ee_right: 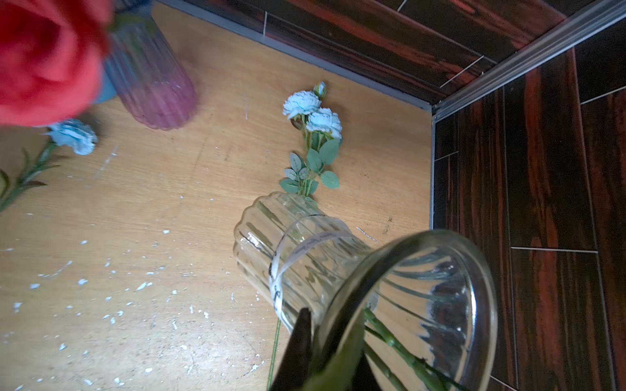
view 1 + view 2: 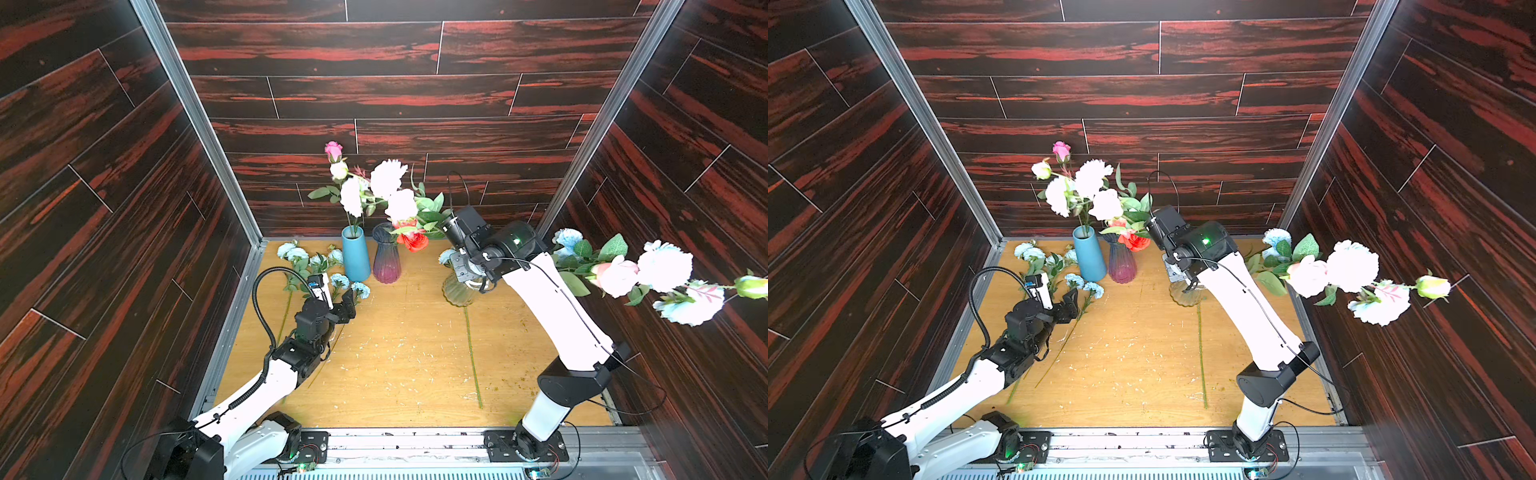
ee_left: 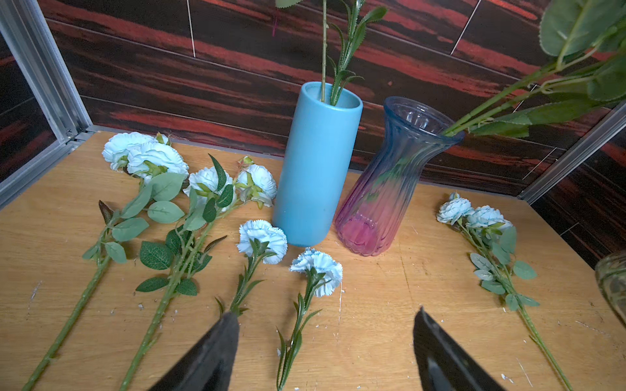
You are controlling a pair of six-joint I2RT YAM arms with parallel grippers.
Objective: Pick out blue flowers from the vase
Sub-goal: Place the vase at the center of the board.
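Observation:
I should carry on with my right gripper to the open wood before the purple vase (image 2: 398, 345), with my fingers on the clear vase's rim (image 1: 384, 260). I should let go once the clear vase's base is standing there.
Several blue flowers (image 3: 262, 238) lie on the wooden table (image 2: 407, 365) left of the blue vase, and one more sprig (image 1: 313, 111) lies behind the clear glass vase (image 2: 457, 293). Blue heads (image 2: 567, 239) also stand in that vase's bouquet, which leans far right. My left gripper (image 3: 326, 313) hangs open low over the table, and a blue carnation's stem (image 3: 298, 325) lies between its fingers. One finger of my right gripper (image 1: 330, 321) is outside the vase's rim (image 1: 440, 237) and one inside, shut on it, with green stems beside the inner finger.
A tall blue vase (image 2: 355, 255) and a purple glass vase (image 2: 386, 259) with white, pink and red flowers stand at the back. A bare green stem (image 2: 473, 357) lies in front of the clear vase. Dark wood-patterned walls close in three sides.

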